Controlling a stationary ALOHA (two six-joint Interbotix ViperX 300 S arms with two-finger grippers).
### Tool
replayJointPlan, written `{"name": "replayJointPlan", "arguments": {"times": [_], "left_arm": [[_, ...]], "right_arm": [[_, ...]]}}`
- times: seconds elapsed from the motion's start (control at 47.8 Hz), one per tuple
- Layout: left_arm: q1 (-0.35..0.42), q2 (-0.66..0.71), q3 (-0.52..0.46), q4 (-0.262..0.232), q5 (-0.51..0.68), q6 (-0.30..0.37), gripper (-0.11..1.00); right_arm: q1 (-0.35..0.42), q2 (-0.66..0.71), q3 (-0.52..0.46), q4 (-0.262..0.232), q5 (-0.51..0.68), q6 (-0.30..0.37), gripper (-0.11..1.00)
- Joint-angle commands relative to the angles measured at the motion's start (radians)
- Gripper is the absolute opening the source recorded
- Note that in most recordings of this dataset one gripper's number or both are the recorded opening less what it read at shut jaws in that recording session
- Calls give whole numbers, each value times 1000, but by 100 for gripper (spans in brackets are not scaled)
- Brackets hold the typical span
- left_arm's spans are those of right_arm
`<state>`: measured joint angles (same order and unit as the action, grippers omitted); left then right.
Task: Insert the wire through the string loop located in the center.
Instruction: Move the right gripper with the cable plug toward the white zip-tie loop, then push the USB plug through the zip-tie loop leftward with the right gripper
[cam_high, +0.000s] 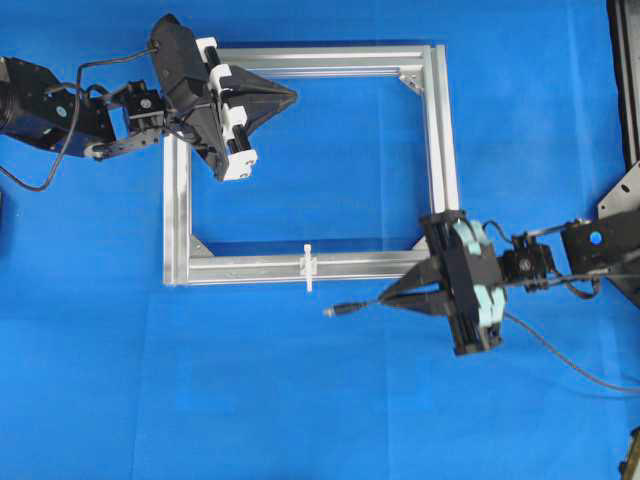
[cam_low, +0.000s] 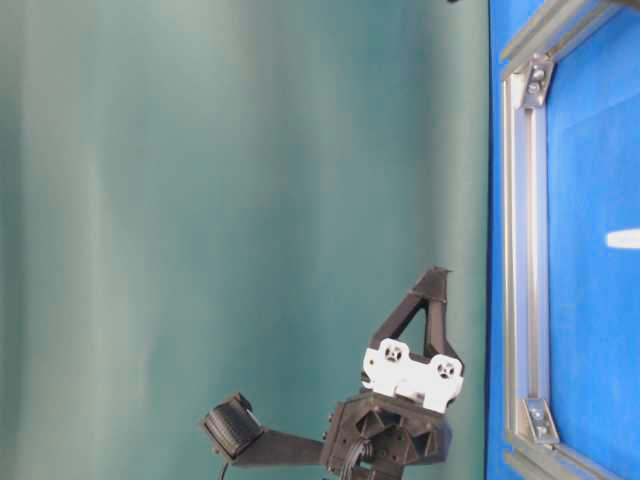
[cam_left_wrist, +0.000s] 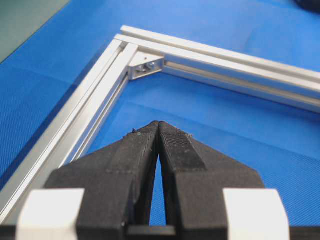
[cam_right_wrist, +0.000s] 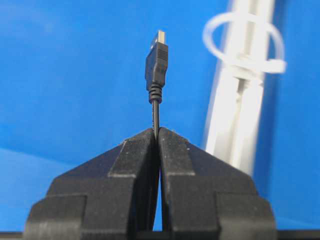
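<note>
My right gripper has the plug (cam_high: 345, 308) pointing past the string loop from outside the near bar, so next I bring it over the bar (cam_high: 345, 266) before threading the loop.
My right gripper (cam_high: 386, 298) (cam_right_wrist: 156, 131) is shut on the wire (cam_high: 362, 303), a thin black cable. Its dark plug (cam_high: 335, 311) (cam_right_wrist: 157, 57) sticks out beyond the fingertips, silvery end forward. The string loop (cam_high: 309, 267) (cam_right_wrist: 243, 42) is a small white ring standing on the near bar of the silver frame (cam_high: 440, 140). The plug hangs just outside that bar, a little right of the loop and apart from it. My left gripper (cam_high: 293, 95) (cam_left_wrist: 158, 125) is shut with nothing in it, hovering inside the frame's far left corner.
The rest of the wire (cam_high: 560, 355) trails off to the right behind my right arm. Silver corner brackets (cam_left_wrist: 145, 66) sit inside the frame's corners. Blue cloth covers the table. The table-level view shows the left gripper (cam_low: 437, 272) beside the frame bar (cam_low: 525, 250).
</note>
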<state>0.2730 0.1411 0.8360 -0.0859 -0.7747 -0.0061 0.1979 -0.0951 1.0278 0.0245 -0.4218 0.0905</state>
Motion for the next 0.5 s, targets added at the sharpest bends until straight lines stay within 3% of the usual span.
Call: {"name": "replayJointPlan", "arguments": {"times": [0.0,0.23,0.481], "left_arm": [[0,-29,-15,3,-6,-2,0],[0,-29,-14,5,-9,-2,0],[-3,-29,-14,5,-9,-3,0]], "right_arm": [[-37,-25,-3,0,-14,-3,-3],[-95,-25,-3,0,-21,-3,-3],[-100,-25,-3,-2,-26,-5,-3]]}}
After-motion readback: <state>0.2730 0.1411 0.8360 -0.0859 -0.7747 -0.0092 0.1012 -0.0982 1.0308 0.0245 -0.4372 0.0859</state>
